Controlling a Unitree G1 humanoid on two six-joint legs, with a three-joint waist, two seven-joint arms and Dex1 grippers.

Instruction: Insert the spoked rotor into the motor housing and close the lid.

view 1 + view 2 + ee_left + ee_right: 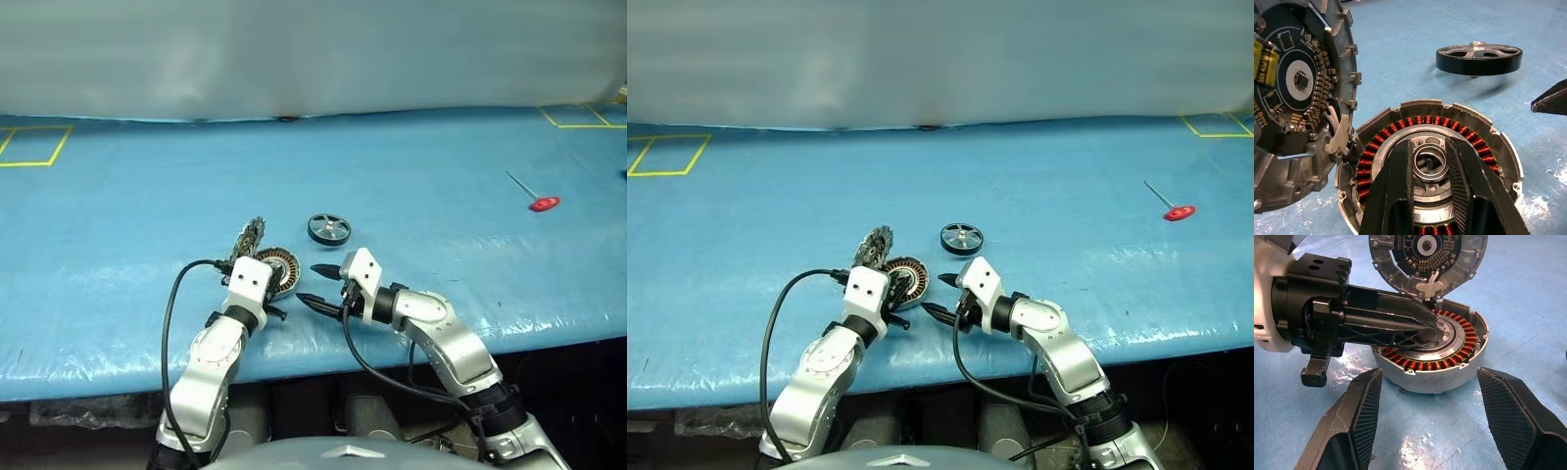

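Note:
A silvery ring is crooked in the middle part's opening (1429, 162). Next, I move my left gripper back and reach for the ring (1427, 165) with my right gripper.
The motor housing (1430, 377), a grey cup with copper windings, lies on the blue table near the front edge. My left gripper (1429, 147) reaches over it, its two fingers holding a small metal ring over the silvery centre hub. The lid (1298, 98) stands tilted on edge against the housing's far side, circuit board facing me, joined to it by white wires. The spoked rotor (329, 228), a dark wheel with silvery spokes, lies flat just beyond and to the right of the housing. My right gripper (309, 282) is open beside the housing's right side, holding nothing.
A red-handled tool (544, 204) lies far to the right. Yellow tape squares (34, 147) mark the table's back corners. The table's front edge (323, 367) runs just under both wrists. A black cable (171, 313) loops off the left wrist.

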